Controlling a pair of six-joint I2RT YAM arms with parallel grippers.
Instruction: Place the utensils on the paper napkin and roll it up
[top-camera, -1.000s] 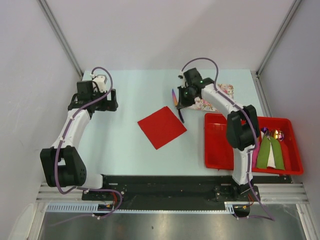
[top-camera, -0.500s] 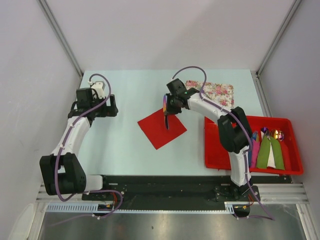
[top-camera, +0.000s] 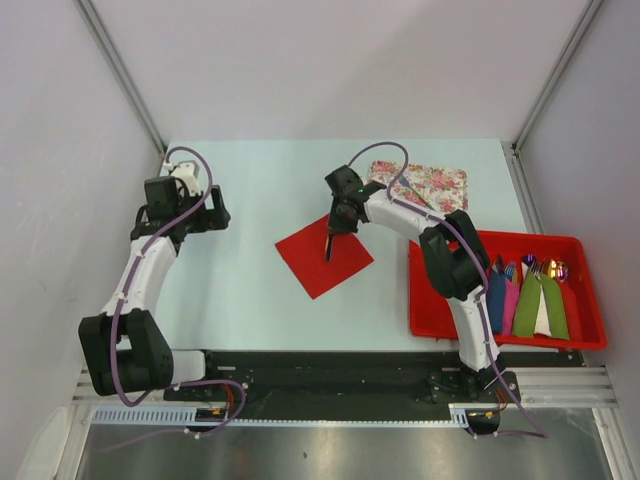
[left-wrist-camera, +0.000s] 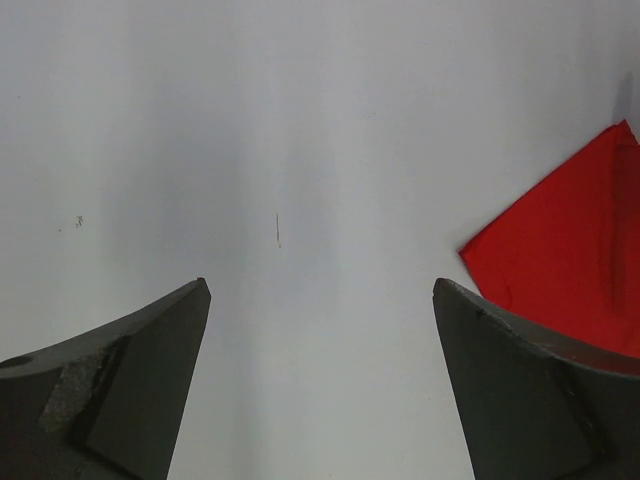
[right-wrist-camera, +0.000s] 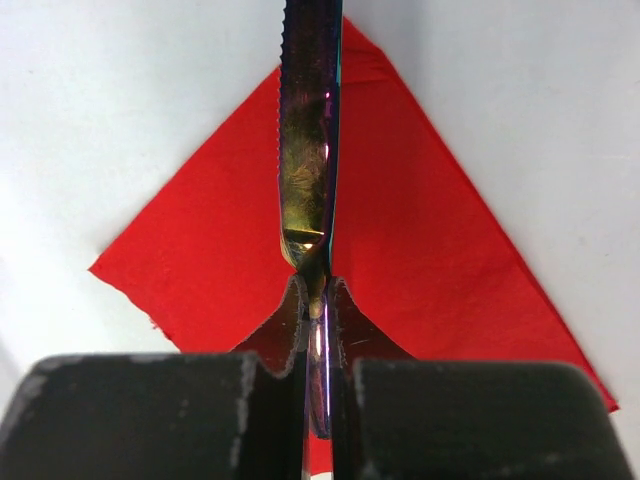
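The knife's blade (right-wrist-camera: 310, 150) is in line with the napkin's far corner, so my right gripper should keep lowering the knife and let go of it on the flat red napkin (top-camera: 324, 262).
The paper napkin (top-camera: 312, 265), a bright red square, lies flat near the table's middle. My right gripper (top-camera: 338, 222) hangs over its far corner, shut on one of the utensils (top-camera: 329, 246), a slim iridescent knife. In the right wrist view the gripper (right-wrist-camera: 316, 290) pinches the knife (right-wrist-camera: 310, 130) edge-on, its serrated blade pointing out across the napkin (right-wrist-camera: 430, 230). My left gripper (top-camera: 210, 208) is at the table's far left, apart from the napkin. In its wrist view the left gripper (left-wrist-camera: 320, 290) is open over bare table, with a napkin (left-wrist-camera: 575, 265) corner at the right.
A floral-patterned mat (top-camera: 432, 184) lies at the back right. A red tray (top-camera: 432, 290) at the right holds a blue roll (top-camera: 497, 297), a pink roll (top-camera: 513, 303) and a green roll (top-camera: 541, 303) with cutlery ends showing.
My right gripper has carried the knife left from beside the floral mat to over the napkin and lowered it. The left arm has drifted slightly left, still open.
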